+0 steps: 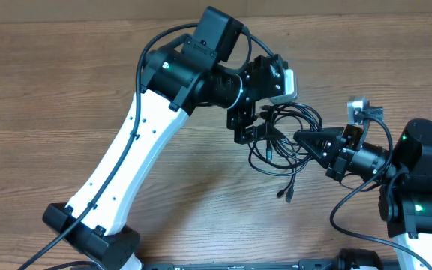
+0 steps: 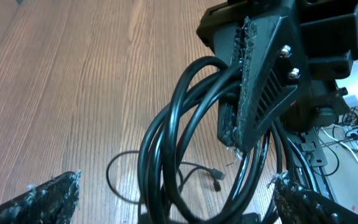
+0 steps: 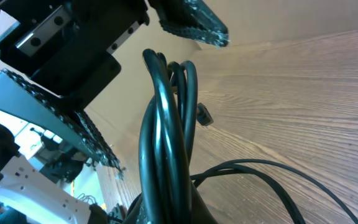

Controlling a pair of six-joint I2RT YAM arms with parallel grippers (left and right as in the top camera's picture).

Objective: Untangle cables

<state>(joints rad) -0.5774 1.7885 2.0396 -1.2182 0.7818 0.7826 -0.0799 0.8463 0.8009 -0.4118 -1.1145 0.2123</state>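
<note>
My right gripper is pinching the cable loops (image 1: 296,148) together. My left gripper should take hold of the bundle (image 1: 277,117) first, so that my right gripper is free to pull a loop out.
The cables (image 1: 285,129) are a looped black bundle held above the wooden table (image 1: 66,90), between my two grippers. Two plug ends (image 1: 286,193) hang down toward the table. My right gripper (image 1: 300,137) points left and is shut on the bundle; in the right wrist view the cables (image 3: 163,124) rise straight out of its jaws (image 3: 173,214). My left gripper (image 1: 252,127) is open. In the left wrist view its fingers (image 2: 174,180) straddle the cable loops (image 2: 166,143) without closing on them, and the right gripper's finger (image 2: 247,87) pinches the loops above.
The right arm's base (image 1: 418,210) stands at the right edge and the left arm's white link (image 1: 126,157) crosses the table's middle left. Bare wood lies to the left and along the far side.
</note>
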